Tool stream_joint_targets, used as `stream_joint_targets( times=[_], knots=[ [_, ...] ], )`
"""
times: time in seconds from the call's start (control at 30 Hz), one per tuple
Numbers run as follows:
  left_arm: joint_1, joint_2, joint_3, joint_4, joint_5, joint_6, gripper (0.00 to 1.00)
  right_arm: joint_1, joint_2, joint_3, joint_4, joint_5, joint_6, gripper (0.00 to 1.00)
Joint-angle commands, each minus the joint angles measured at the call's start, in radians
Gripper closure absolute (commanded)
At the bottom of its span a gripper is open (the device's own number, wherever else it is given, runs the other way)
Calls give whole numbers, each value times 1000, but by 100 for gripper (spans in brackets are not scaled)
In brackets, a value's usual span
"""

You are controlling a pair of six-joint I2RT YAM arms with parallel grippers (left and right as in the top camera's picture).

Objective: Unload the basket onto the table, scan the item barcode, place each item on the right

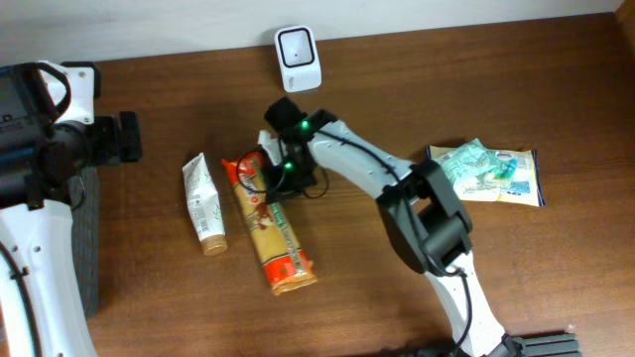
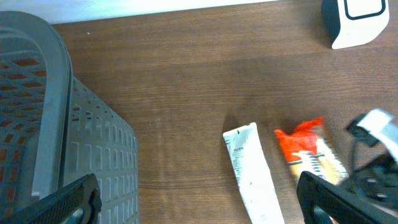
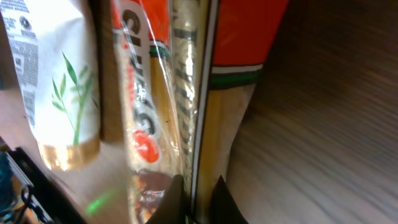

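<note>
The packet's logo side (image 1: 266, 234) is up and its barcode is hidden underneath. My right gripper should turn the packet (image 1: 285, 236) over so the barcode side is up before gripping it for the scanner.
The item, a long orange and clear spaghetti packet (image 1: 270, 228), lies on the wooden table below the white barcode scanner (image 1: 298, 58). My right gripper (image 1: 283, 171) is down at the packet's upper end. In the right wrist view its fingertips (image 3: 194, 193) are pinched shut on a fold of the packet (image 3: 161, 93). My left gripper (image 1: 124, 137) hangs wide open at the far left, holding nothing. The left wrist view shows its dark fingers (image 2: 329, 199) apart above the table, with the packet (image 2: 308, 152) and scanner (image 2: 354, 22) to the right.
A white tube with a leaf print (image 1: 203, 203) lies just left of the packet. A teal snack bag (image 1: 486, 174) sits at the right. A grey plastic basket (image 2: 37, 93) stands beside the left arm.
</note>
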Motion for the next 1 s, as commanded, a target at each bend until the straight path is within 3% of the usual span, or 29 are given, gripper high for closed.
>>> stream_joint_targets(
  times=[0.0,0.1,0.23,0.37,0.5,0.57,0.67,0.7,0.83,0.97],
  knots=[
    [3,-11,0,-2,8,13,1,-55,-170,77,-100,171,-61,96],
    [3,-11,0,-2,8,13,1,-39,-235,111,-272,633,16,96],
    [3,-11,0,-2,8,13,1,9,-135,110,-446,1061,101,96],
    [3,-11,0,-2,8,13,1,9,-12,110,-477,1023,111,96],
    [3,-11,0,-2,8,13,1,105,-4,110,-380,800,59,92],
    [3,-11,0,-2,8,13,1,167,-4,110,-339,666,59,79],
    [3,-11,0,-2,8,13,1,272,-4,112,-308,560,21,29],
    [3,-11,0,-2,8,13,1,291,-6,130,-324,575,6,24],
    [3,-11,0,-2,8,13,1,208,-8,355,-485,595,-18,22],
    [3,-11,0,-2,8,13,1,36,-8,528,-608,571,-105,13]
  ],
)
